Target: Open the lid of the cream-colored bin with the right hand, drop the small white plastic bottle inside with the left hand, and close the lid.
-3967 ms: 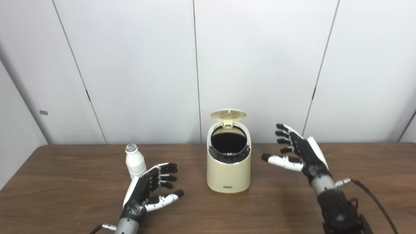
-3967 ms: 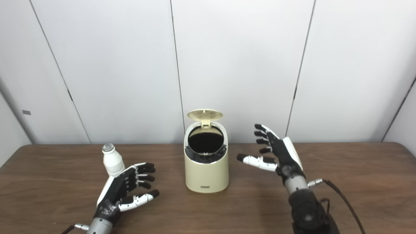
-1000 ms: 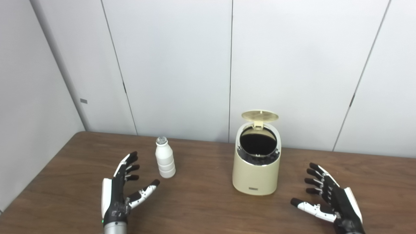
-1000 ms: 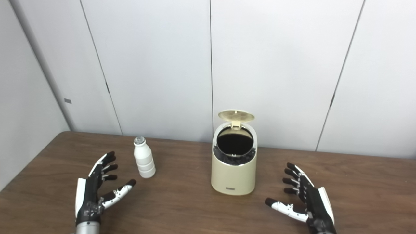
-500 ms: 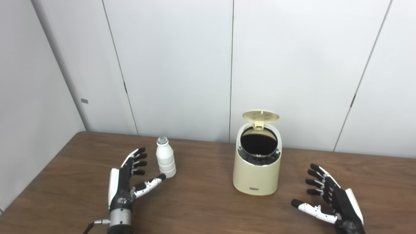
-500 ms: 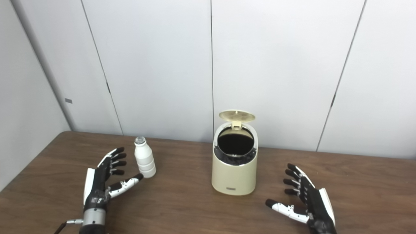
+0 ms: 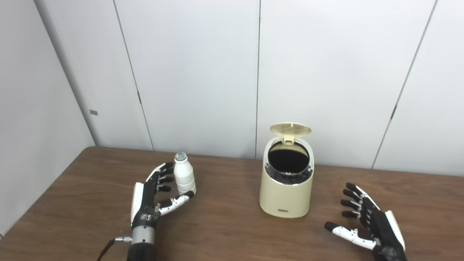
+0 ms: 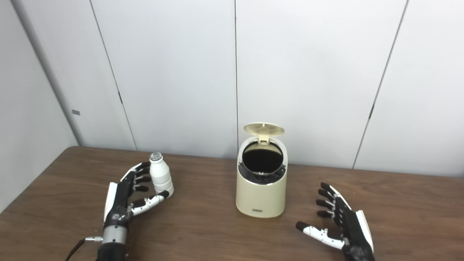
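My gripper will drop the small white bottle [image 7: 185, 175], and it will tip over and lean inside, because the bin's opening [image 7: 288, 158] is much wider than the bottle.
The cream-colored bin [image 7: 286, 192] stands mid-table with its round lid [image 7: 290, 128] tipped up at the back and a dark liner showing inside. The small white plastic bottle [image 7: 184, 178] stands upright to the bin's left. My left hand [image 7: 154, 197] is open right beside the bottle, fingers just left of it and thumb reaching under its front; I cannot tell if they touch. My right hand [image 7: 366, 224] rests open near the front right, well clear of the bin.
The brown wooden table [image 7: 224, 232] runs to a white panelled wall [image 7: 203, 72] close behind the bin. A side wall [image 7: 29, 137] borders the table's left end. A cable [image 7: 107, 250] trails from the left wrist.
My left hand has moved forward and right until it flanks the bottle. Over the last four seconds the view shifted left and my right hand dropped back from beside the bin.
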You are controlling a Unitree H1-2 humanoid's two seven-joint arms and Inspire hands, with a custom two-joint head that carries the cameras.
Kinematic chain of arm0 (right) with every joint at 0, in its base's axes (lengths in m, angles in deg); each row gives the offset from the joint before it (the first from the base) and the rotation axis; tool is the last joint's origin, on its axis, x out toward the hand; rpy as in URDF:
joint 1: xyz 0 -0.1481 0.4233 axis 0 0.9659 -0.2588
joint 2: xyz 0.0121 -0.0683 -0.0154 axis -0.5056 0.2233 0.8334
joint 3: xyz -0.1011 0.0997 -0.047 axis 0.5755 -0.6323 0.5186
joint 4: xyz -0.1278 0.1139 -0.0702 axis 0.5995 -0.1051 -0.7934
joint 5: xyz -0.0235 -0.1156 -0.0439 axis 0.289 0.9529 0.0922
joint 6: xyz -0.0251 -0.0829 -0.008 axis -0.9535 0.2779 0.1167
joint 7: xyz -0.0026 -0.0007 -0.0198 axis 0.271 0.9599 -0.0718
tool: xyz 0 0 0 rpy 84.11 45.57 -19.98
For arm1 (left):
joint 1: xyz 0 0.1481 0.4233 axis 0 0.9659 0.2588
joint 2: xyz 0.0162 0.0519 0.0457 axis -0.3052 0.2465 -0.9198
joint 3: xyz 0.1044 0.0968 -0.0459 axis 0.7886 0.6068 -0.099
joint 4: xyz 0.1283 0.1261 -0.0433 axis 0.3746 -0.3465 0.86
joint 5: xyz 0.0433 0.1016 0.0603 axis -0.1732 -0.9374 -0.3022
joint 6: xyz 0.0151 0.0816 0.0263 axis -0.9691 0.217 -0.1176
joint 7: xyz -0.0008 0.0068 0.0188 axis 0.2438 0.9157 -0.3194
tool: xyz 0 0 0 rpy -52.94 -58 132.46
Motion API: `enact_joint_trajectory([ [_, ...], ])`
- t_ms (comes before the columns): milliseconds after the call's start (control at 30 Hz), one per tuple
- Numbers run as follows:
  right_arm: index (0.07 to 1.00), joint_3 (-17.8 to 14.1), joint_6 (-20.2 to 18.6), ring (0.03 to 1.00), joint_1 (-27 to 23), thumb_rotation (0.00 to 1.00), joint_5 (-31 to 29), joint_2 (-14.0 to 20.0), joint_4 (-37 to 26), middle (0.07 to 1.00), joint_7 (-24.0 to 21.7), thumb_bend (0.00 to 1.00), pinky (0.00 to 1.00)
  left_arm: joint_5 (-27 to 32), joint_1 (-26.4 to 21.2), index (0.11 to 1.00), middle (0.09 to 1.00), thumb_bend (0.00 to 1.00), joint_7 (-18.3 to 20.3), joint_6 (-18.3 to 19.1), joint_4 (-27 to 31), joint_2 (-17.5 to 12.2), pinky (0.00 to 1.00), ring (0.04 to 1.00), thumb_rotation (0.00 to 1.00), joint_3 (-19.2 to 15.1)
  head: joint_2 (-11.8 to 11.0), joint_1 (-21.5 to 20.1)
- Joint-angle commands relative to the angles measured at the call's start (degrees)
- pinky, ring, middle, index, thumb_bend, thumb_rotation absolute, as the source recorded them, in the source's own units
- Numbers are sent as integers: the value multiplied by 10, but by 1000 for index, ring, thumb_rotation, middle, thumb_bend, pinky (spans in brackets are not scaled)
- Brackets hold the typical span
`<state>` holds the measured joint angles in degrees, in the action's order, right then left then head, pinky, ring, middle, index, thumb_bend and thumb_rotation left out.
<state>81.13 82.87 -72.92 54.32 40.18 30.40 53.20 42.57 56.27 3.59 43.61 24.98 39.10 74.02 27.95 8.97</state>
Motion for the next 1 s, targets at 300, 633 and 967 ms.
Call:
enact_joint_trajectory([
  [300,861,3,2,775,-7,164,9,-3,-30,849,4,761,668,-8,-35,798,764,777,-20,-30,-32,1,606,712,57,13,0,-4],
  [633,860,3,-12,778,-2,157,13,-6,-44,850,3,758,665,-3,-51,777,747,764,-32,-51,-63,2,593,690,24,17,3,-9],
  [967,861,2,-22,782,5,163,8,-8,-58,850,0,760,669,-20,-69,527,482,511,-86,-62,-92,11,384,435,0,15,9,-12],
])
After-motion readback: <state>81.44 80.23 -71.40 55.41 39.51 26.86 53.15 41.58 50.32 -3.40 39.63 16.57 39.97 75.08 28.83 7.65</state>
